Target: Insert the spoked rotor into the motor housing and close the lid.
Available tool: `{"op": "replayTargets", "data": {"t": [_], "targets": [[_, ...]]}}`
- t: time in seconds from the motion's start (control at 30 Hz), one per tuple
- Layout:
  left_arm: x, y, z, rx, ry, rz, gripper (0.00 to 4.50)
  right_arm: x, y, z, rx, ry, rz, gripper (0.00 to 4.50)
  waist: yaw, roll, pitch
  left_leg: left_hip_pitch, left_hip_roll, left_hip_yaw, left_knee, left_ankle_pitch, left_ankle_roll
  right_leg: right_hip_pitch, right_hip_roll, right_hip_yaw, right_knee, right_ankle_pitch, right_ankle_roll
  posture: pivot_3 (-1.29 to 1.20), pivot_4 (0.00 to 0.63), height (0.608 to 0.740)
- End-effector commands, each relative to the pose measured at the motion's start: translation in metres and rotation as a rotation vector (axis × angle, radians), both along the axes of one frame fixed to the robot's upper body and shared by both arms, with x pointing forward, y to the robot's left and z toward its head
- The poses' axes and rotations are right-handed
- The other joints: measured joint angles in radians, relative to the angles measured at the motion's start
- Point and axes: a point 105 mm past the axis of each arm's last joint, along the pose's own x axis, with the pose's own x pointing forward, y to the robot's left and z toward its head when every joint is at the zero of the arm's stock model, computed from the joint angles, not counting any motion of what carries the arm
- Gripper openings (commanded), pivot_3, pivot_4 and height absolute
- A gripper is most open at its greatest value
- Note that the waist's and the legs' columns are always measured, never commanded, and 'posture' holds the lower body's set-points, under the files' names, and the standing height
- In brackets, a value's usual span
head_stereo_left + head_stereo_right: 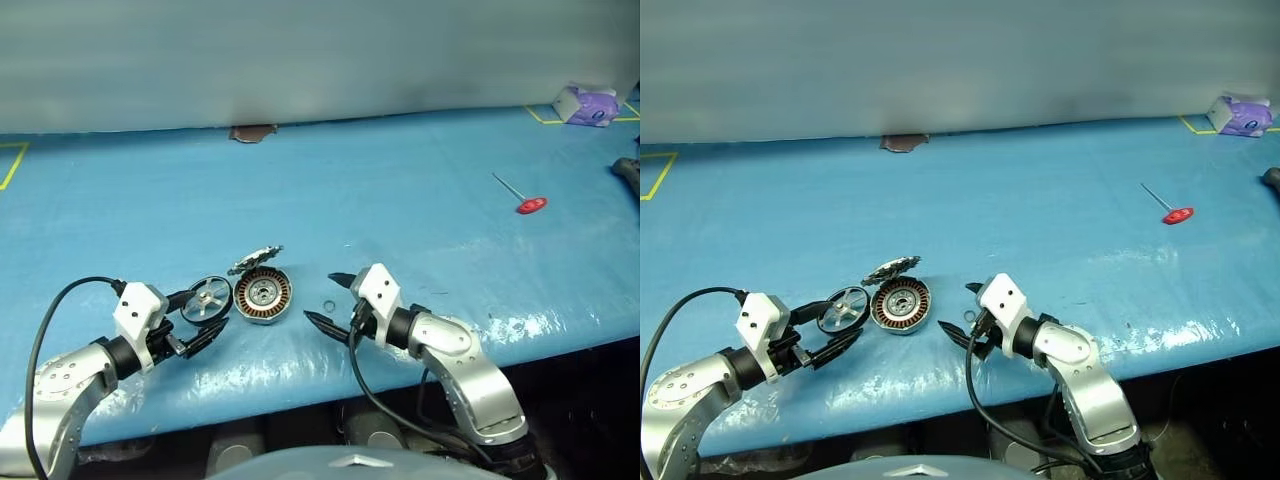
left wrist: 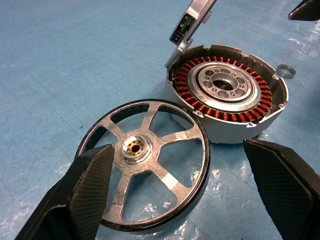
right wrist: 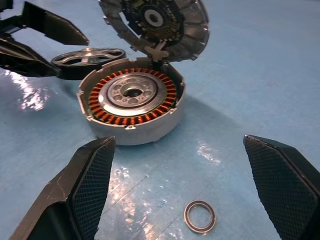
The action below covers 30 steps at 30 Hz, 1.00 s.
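The tiny loose ring is about as wide as the housing's centre hole, so the ring should fall inside when I lower it there.
The motor housing sits on the blue table near its front edge, copper windings ringing a silvery centre. Its lid stands tilted up at the housing's far edge, inner side showing. The spoked rotor lies on the table just left of the housing, close against it. My left gripper is open, with the rotor between its fingers and nearer one of them. To the right of the housing, my right gripper is open and points at the housing with nothing held.
A tiny loose ring lies on the table between the right gripper's fingers. A red-handled tool lies far right, a purple-white thing at the back right corner, a dark object at the right edge.
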Motion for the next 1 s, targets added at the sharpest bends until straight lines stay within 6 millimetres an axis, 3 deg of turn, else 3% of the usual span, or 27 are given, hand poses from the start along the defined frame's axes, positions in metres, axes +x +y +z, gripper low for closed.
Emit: {"op": "replayTargets", "data": {"t": [0.03, 0.43, 0.6, 0.8, 0.83, 1.0], "targets": [[0.000, -0.001, 0.010, 0.005, -0.030, -0.012, 4.50, 0.009, -0.002, 0.003, 0.025, -0.068, -0.079, 4.32, 0.001, 0.000, 0.000, -0.001, 0.000, 0.000, 0.000, 0.000, 0.000, 0.000, 0.000, 0.000, 0.000, 0.000, 0.000, 0.00, 0.150, 0.740], [-0.001, 0.000, 0.011, 0.008, -0.031, -0.008, 4.50, -0.005, -0.010, -0.040, -0.042, 0.072, -0.079, 4.32, 0.009, 0.000, 0.000, -0.001, 0.000, 0.000, -0.002, 0.000, 0.000, -0.001, 0.000, 0.000, 0.000, 0.000, -0.001, 0.00, 0.150, 0.740], [-0.002, -0.001, 0.011, 0.006, -0.030, -0.008, 4.50, -0.005, -0.016, -0.051, -0.075, 0.101, -0.103, 2.83, 0.013, -0.002, -0.001, 0.000, 0.000, 0.000, -0.001, 0.000, 0.000, 0.001, 0.000, 0.000, 0.000, 0.000, 0.000, 0.00, 0.150, 0.740], [-0.002, 0.000, 0.011, 0.007, -0.029, -0.007, 4.50, -0.001, -0.017, -0.046, -0.073, 0.083, -0.126, 0.85, 0.013, -0.003, -0.002, 0.000, 0.000, 0.000, -0.001, 0.000, 0.000, 0.001, 0.000, 0.000, 0.000, 0.000, -0.001, 0.00, 0.150, 0.740], [-0.002, 0.000, 0.011, 0.007, -0.029, -0.007, 4.50, -0.001, -0.015, -0.042, -0.072, 0.076, -0.121, 0.67, 0.013, -0.003, -0.002, 0.000, 0.000, 0.000, -0.001, 0.000, 0.000, 0.001, 0.000, 0.000, 0.000, 0.000, 0.000, 0.00, 0.150, 0.740], [-0.002, 0.000, 0.012, 0.011, -0.035, -0.008, 4.50, 0.001, 0.004, -0.006, -0.053, -0.003, -0.028, 0.67, 0.013, -0.003, -0.002, 0.000, 0.000, 0.000, 0.000, 0.000, 0.000, 0.001, 0.000, 0.000, 0.001, 0.000, 0.000, 0.00, 0.150, 0.740]]}}
